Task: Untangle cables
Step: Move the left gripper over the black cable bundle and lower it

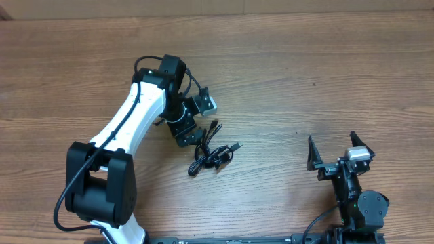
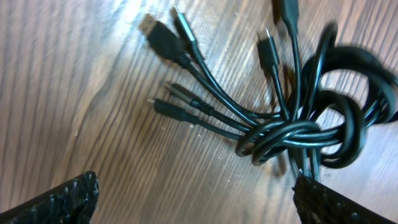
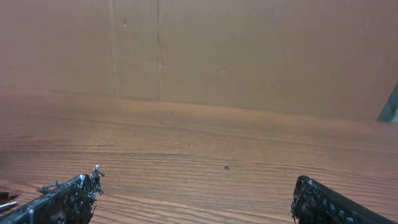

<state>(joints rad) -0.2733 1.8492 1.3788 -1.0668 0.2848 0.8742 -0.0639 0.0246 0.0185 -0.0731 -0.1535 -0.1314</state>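
My gripper will bring the black bundle (image 1: 213,158) up in one piece when it lifts it, with the loops still knotted, because cable turns (image 2: 277,138) go around the bundle's middle.
The cables (image 1: 211,154) lie as one knotted black bundle on the wooden table just right of my left arm. In the left wrist view the cables (image 2: 298,130) are coiled and wrapped around themselves at the right. Several plug ends (image 2: 163,38) fan out toward the upper left. My left gripper (image 2: 196,205) hovers over them, open, with bare wood between its fingers. Its right fingertip (image 2: 336,205) sits at the edge of the coil. My right gripper (image 1: 339,154) rests open at the lower right, far from the bundle. In its own wrist view the right gripper (image 3: 196,202) holds nothing.
The wooden table (image 1: 325,74) spreads all around the bundle. A brown cardboard wall (image 3: 249,50) stands behind the table in the right wrist view. A small plug tip (image 3: 5,203) shows at that view's left edge.
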